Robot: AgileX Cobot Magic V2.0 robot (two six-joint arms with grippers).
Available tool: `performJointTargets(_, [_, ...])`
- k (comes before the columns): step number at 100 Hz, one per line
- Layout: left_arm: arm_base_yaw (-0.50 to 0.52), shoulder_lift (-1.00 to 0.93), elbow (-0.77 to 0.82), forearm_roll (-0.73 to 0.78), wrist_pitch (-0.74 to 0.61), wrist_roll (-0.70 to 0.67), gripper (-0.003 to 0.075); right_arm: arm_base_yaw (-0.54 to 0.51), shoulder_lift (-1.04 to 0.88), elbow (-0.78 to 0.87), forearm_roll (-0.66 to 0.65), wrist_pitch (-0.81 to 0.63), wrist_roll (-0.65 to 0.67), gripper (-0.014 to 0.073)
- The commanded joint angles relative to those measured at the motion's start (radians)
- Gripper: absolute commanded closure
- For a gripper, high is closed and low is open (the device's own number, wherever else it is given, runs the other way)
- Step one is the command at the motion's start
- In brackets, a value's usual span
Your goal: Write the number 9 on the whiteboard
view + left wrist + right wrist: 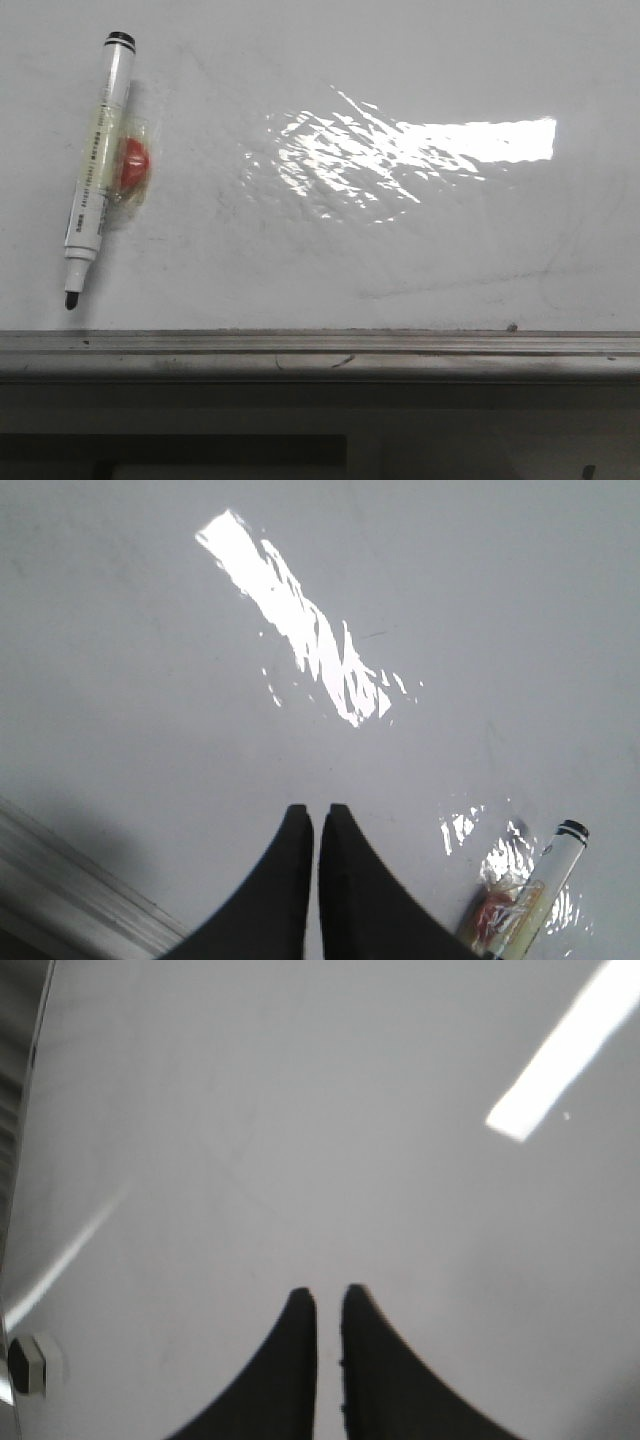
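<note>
The marker (91,182) is a long way from my right gripper. Next, my left gripper picks it up first and holds out its back end (119,43) to my right gripper.
The whiteboard (400,250) is glossy white with faint grey smudges, a glare patch (420,150) and a grey metal rim (320,352) along its near edge. No number 9 shows on it in any view. A white marker (100,165) with a black uncapped tip lies on the board at the left, with a red lump taped to its side (133,165). It also shows in the left wrist view (530,900). My left gripper (319,815) hovers over bare board beside the marker, shut and empty. My right gripper (328,1298) is shut and empty over bare board.
A small dark speck (511,327) sits on the board by the rim at the right. The rim shows in the left wrist view (60,880) and the right wrist view (20,1060). A small grey fitting (28,1363) sits by that edge.
</note>
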Motion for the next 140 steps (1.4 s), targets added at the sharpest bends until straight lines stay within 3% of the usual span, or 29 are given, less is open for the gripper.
performJointTargets(1, [-0.005,-0.028,-0.033,-0.020,-0.062,0.084,0.0741,-0.005,-0.015,0.026,0.104,-0.064,-0.006,0.0635])
performJointTargets(19, [-0.005,-0.021,-0.147,-0.002,0.014,0.374,0.0740,-0.005,-0.015,-0.025,0.102,-0.043,-0.012,0.0635])
performJointTargets(25, [-0.005,-0.001,-0.200,-0.002,0.067,0.475,0.0739,-0.005,-0.015,-0.081,-0.039,0.027,-0.053,0.0635])
performJointTargets(34, [-0.005,0.068,-0.299,-0.002,0.150,0.647,0.0716,-0.005,0.002,-0.220,-0.345,0.276,-0.123,0.0635])
performJointTargets(47, [-0.005,0.244,-0.431,0.004,0.305,0.766,0.0542,-0.005,0.099,-0.423,-0.728,0.655,-0.140,0.0635])
performJointTargets(54, [-0.005,0.361,-0.496,0.004,0.385,0.770,0.0417,-0.005,0.151,-0.495,-0.850,0.740,-0.140,0.0633])
performJointTargets(60, [-0.005,0.452,-0.547,0.004,0.438,0.770,0.0355,-0.005,0.197,-0.557,-0.931,0.770,-0.140,0.0631])
performJointTargets(70, [-0.011,0.592,-0.605,0.002,0.486,0.787,0.0345,-0.005,0.256,-0.620,-0.980,0.790,-0.140,0.0554])
performJointTargets(85, [-0.072,0.718,-0.637,-0.046,0.527,0.878,0.0345,-0.005,0.332,-0.692,-0.985,0.893,-0.140,0.0206])
performJointTargets(92, [-0.135,0.749,-0.637,-0.063,0.506,0.878,0.0351,0.006,0.349,-0.697,-0.987,0.895,-0.128,0.0116])
performJointTargets(122, [-0.415,0.888,-0.637,-0.084,0.294,0.808,0.0396,0.019,0.378,-0.697,-0.987,0.877,-0.110,0.0158])
performJointTargets(140, [-0.479,1.004,-0.637,-0.082,0.208,0.784,0.0396,0.019,0.378,-0.697,-0.987,0.877,-0.110,0.0159])
